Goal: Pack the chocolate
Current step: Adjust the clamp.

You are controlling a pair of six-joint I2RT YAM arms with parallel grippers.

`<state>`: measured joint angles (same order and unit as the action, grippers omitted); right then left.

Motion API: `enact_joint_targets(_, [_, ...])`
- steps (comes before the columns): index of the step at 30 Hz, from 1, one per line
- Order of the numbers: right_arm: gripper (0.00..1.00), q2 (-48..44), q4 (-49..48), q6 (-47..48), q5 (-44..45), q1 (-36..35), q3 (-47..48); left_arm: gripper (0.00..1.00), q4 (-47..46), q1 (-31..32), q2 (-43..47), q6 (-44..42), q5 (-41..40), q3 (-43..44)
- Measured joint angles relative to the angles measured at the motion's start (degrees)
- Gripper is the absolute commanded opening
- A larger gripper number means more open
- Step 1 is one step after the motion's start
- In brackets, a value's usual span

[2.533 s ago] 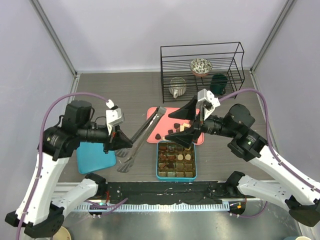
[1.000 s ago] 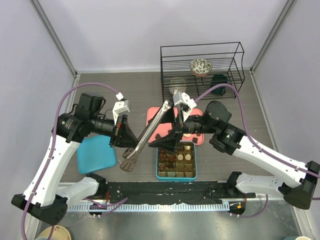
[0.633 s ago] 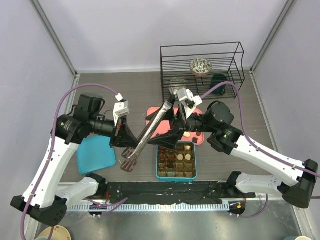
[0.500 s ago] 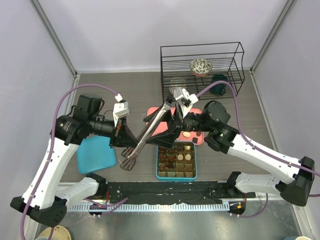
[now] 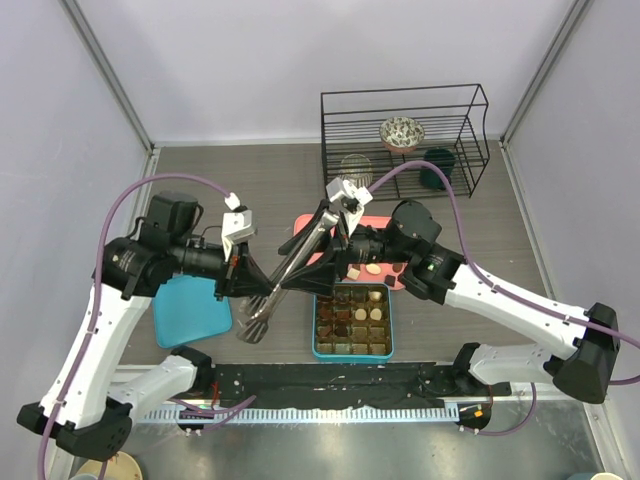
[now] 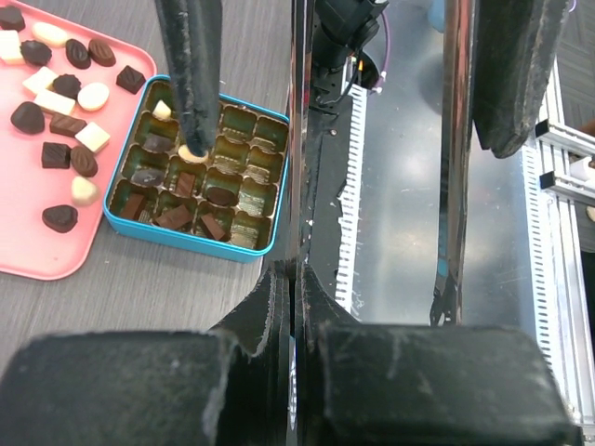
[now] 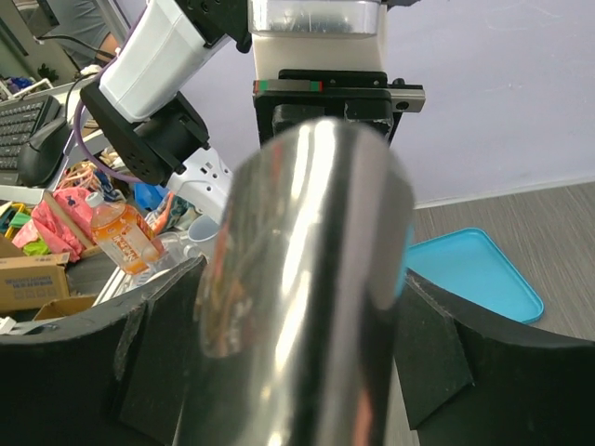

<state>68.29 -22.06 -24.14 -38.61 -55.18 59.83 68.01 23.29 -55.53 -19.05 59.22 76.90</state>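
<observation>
Next, my left gripper opens and moves away once my right gripper closes around the tongs higher up [image 5: 304, 249], because my left gripper is holding the tongs [image 5: 254, 320] near their tips.
Metal tongs [image 5: 290, 265] slant from the pink tray [image 5: 303, 226] towards the near left. My left gripper [image 5: 260, 290] is shut on one thin arm of the tongs [image 6: 296, 139] near their tips. My right gripper [image 5: 312, 270] is open and straddles the tongs [image 7: 307, 279] higher up; in the left wrist view a gap shows between one of its fingers [image 6: 191, 84] and the nearer arm. Loose chocolate [image 5: 372, 267] in dark, brown and cream pieces lies on the pink tray [image 6: 28, 255]. The teal box [image 5: 352, 345] holds several pieces in its compartments [image 6: 200, 177].
A teal lid [image 5: 190, 310] lies flat under the left arm, also seen in the right wrist view [image 7: 474, 269]. A black wire rack [image 5: 405, 140] at the back holds a patterned bowl [image 5: 402, 132], a dark green cup [image 5: 437, 165] and a grey cup.
My right gripper has swung left from above the tray to the tongs, and its jaws have narrowed around them. My left gripper keeps its hold and has shifted slightly.
</observation>
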Motion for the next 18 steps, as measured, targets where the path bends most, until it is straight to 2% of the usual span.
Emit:
enact_joint_targets(10, [0.74, 0.83, 0.17, 0.0, 1.64, -1.81, 0.57, 0.0, -0.66, 0.0, 1.64, -0.72, -3.61, -0.46])
enact_joint_targets(13, [0.69, 1.57, -0.28, -0.07, 2.71, -2.34, 0.57, 0.0, -1.27, 0.0, 1.81, -0.63, -4.72, -0.48])
enact_joint_targets(18, [0.52, 1.95, -0.76, -0.09, 5.51, -2.91, -0.04, 0.0, -1.55, 0.0, 1.84, -0.26, -5.25, -0.5])
